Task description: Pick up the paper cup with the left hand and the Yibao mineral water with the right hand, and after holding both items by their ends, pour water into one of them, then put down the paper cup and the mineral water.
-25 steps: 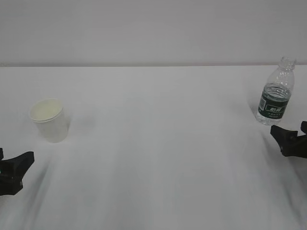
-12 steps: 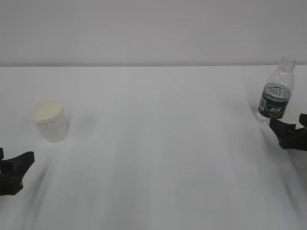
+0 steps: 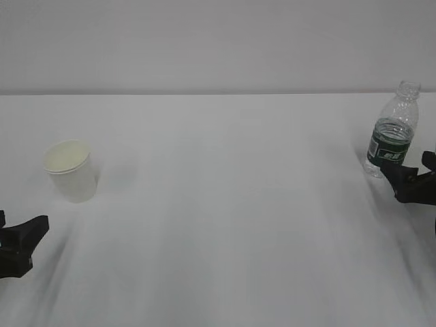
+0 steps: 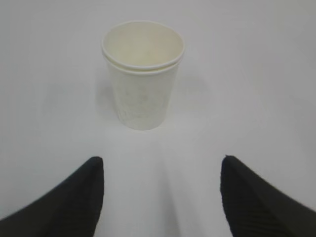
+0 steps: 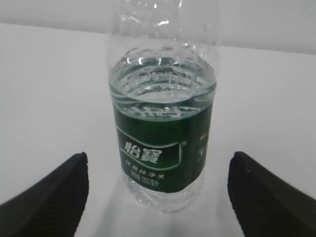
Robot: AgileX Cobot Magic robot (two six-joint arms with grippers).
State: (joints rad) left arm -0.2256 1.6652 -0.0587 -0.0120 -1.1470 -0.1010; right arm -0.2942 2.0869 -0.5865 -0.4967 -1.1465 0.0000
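The water line (image 3: 395,122) is far below the bottle's opening, so the Yibao mineral water (image 3: 392,139) will pour only once the robot tips it steeply with the opening down.
The white paper cup (image 3: 70,170) stands upright at the left of the white table; in the left wrist view the cup (image 4: 142,74) stands ahead of my left gripper (image 4: 163,165), which is open and empty, a short way short of it. The left gripper (image 3: 24,235) shows at the bottom left edge of the exterior view. The uncapped Yibao mineral water bottle (image 3: 393,133), part full, stands at the far right. My right gripper (image 3: 415,174) is open just in front of it; the bottle (image 5: 163,133) stands between and just beyond the open fingertips, untouched (image 5: 158,163).
The white table (image 3: 225,204) runs back to a pale wall (image 3: 218,41). Nothing else stands on it between the cup and the bottle.
My right gripper has moved up and toward the bottle, closing the gap to it. The left gripper, the cup and the bottle have not moved.
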